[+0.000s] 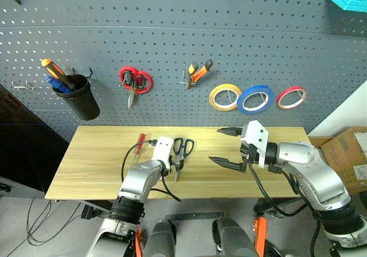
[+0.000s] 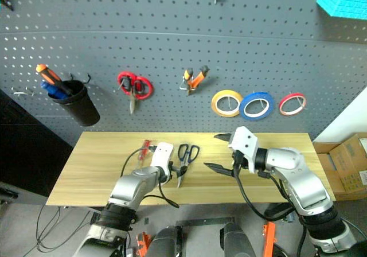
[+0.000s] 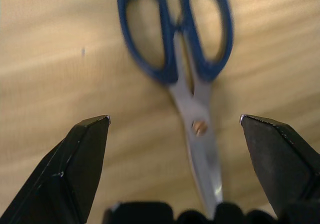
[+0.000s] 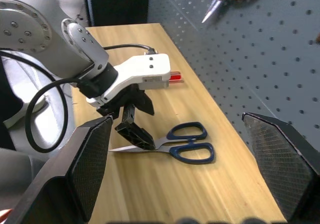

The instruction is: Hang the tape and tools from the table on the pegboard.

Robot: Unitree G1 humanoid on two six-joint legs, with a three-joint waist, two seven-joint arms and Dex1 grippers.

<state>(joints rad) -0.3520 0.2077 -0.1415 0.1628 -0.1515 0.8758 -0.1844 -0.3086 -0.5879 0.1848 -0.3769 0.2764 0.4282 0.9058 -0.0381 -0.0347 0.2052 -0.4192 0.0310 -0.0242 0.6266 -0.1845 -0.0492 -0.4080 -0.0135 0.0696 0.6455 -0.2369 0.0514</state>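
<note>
The steel blades (image 3: pixel 204 156) are together below the screw. I expect the scissors (image 1: pixel 181 154) to stay closed, with their handles upright, when I lift them by the blades.
The scissors (image 1: pixel 184 147) with dark blue handles lie flat near the middle of the wooden table (image 1: pixel 97 165), handles toward the pegboard (image 1: pixel 172 27). My left gripper (image 3: pixel 175 117) is open and hangs low over their steel blades (image 3: pixel 202 144), one finger on each side, holding nothing. Over the right half of the table my right gripper (image 1: pixel 225 147) is open and empty, pointing toward the left arm. The blue tape (image 1: pixel 255 98) hangs on the pegboard between two other rolls. The orange-and-black pliers (image 1: pixel 198 73) hang there too, left of the rolls.
A yellow roll (image 1: pixel 225 96) and a red roll (image 1: pixel 291 97) flank the blue tape. Red-handled scissors (image 1: pixel 135 82) and a black cup (image 1: pixel 77 93) holding a screwdriver hang at the left. A small red tool (image 1: pixel 139 144) lies on the table. A cardboard box (image 1: pixel 347 154) stands right of it.
</note>
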